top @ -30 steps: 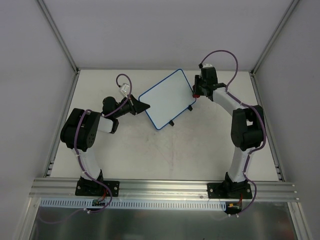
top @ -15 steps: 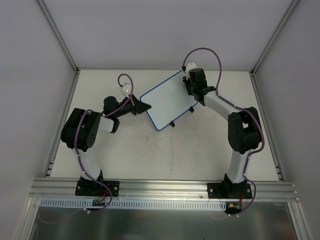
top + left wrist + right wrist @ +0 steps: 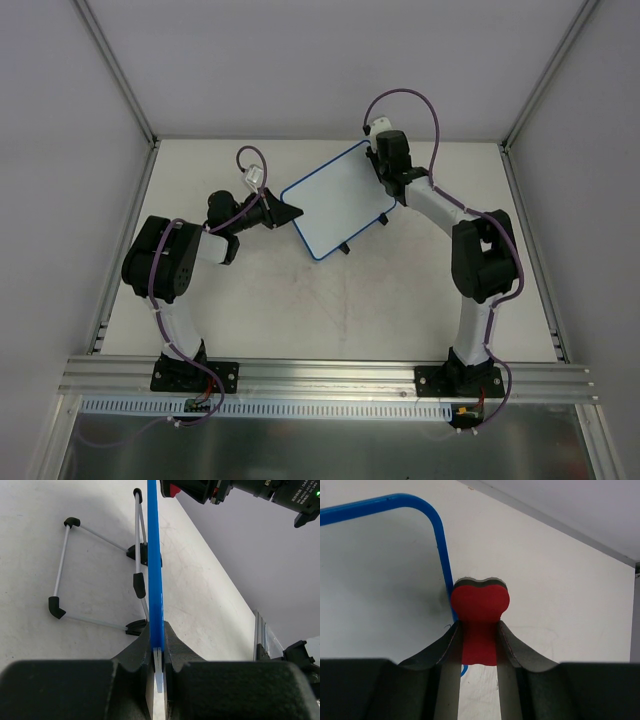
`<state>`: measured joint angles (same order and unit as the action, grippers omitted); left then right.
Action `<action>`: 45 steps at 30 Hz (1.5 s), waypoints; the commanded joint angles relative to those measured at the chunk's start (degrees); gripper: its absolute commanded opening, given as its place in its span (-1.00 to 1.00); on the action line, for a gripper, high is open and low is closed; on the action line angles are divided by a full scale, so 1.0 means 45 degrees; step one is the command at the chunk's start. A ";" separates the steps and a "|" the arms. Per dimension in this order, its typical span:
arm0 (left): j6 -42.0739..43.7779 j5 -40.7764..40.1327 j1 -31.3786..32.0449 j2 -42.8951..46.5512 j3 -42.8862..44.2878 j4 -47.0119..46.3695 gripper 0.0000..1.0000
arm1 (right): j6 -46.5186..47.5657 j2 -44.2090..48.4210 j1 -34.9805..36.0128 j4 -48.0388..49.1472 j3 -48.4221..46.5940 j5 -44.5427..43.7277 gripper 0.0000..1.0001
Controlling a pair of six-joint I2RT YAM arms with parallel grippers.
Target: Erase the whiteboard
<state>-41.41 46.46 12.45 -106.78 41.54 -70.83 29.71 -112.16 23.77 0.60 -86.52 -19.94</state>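
My right gripper has the eraser's head hanging out past the whiteboard's blue rim (image 3: 448,571), so it should move the eraser back inward and wipe the white surface (image 3: 426,596) next to the whiteboard's rim.
The whiteboard (image 3: 337,199), white with a thin blue rim, lies tilted at the back middle of the table. My left gripper (image 3: 292,212) is shut on its left edge; the left wrist view shows the blue rim (image 3: 154,570) edge-on between the jaws (image 3: 158,650). My right gripper (image 3: 380,172) is shut on the red bone-shaped eraser (image 3: 479,614) over the board's right corner. In the right wrist view the eraser's head sits at the blue rim (image 3: 442,555), by a faint grey smudge on the white surface (image 3: 380,580).
The board's wire stand with black feet (image 3: 100,575) shows behind it in the left wrist view, and two black feet (image 3: 344,246) stick out at its near edge. Metal frame rails (image 3: 330,375) and walls border the table.
My right gripper with the eraser has turned and risen a little at the board's right edge. The left gripper and board have hardly moved.
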 commanded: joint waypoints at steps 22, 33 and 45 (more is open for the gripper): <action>-0.0153 0.0418 0.0203 -0.0391 0.0906 -0.1467 -1.00 | -0.0528 0.0139 0.0186 -0.0483 0.0985 0.0174 -1.00; -0.0368 0.0516 0.0144 -0.0548 0.0847 -0.1877 -1.00 | -0.1310 -0.0017 0.0109 -0.2398 0.0575 -0.0607 -1.00; -0.0330 0.0653 0.0125 -0.0431 0.0789 -0.1858 -1.00 | -0.1076 -0.1383 0.0069 -0.3200 -0.2156 -0.0236 -1.00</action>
<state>-44.40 45.91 12.38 -109.49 43.66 -70.91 24.88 -116.95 24.08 -13.41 -91.24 -21.34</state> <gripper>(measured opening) 0.044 0.317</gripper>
